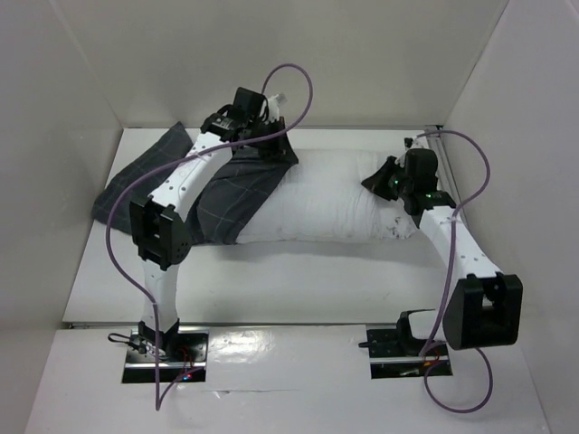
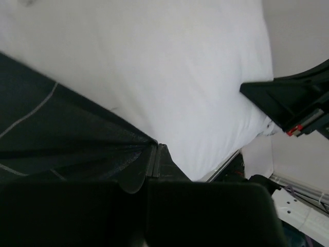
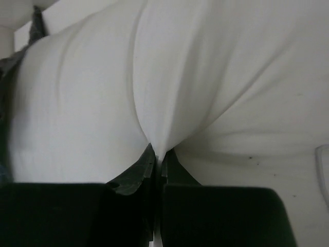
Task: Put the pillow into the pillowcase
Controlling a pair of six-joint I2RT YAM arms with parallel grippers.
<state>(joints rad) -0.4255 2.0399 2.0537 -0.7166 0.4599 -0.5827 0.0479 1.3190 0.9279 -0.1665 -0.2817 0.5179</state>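
Note:
The pillowcase's open edge [image 1: 266, 207] lies at a slant across the pillow and trails behind at its near side, so my left gripper should grab the pillowcase's near corner [image 1: 233, 239] and pull it along.
The white pillow [image 1: 330, 203] lies across the back of the table, its left part inside the dark grey checked pillowcase [image 1: 222, 194]. My left gripper [image 1: 276, 145] is shut on the pillowcase's open edge at the pillow's far side; in the left wrist view [image 2: 156, 149] the dark cloth [image 2: 61, 134] runs into the closed jaws over the pillow [image 2: 169, 77]. My right gripper [image 1: 387, 181] is shut on a pinch of pillow fabric at the pillow's right end; in the right wrist view [image 3: 158, 154] the white cloth [image 3: 154, 87] gathers into the jaws.
White walls [image 1: 317, 54] enclose the table on the back and both sides. The pillowcase's loose end trails toward the back left corner [image 1: 127, 185]. The right arm's gripper shows in the left wrist view [image 2: 293, 100]. Purple cables loop over both arms.

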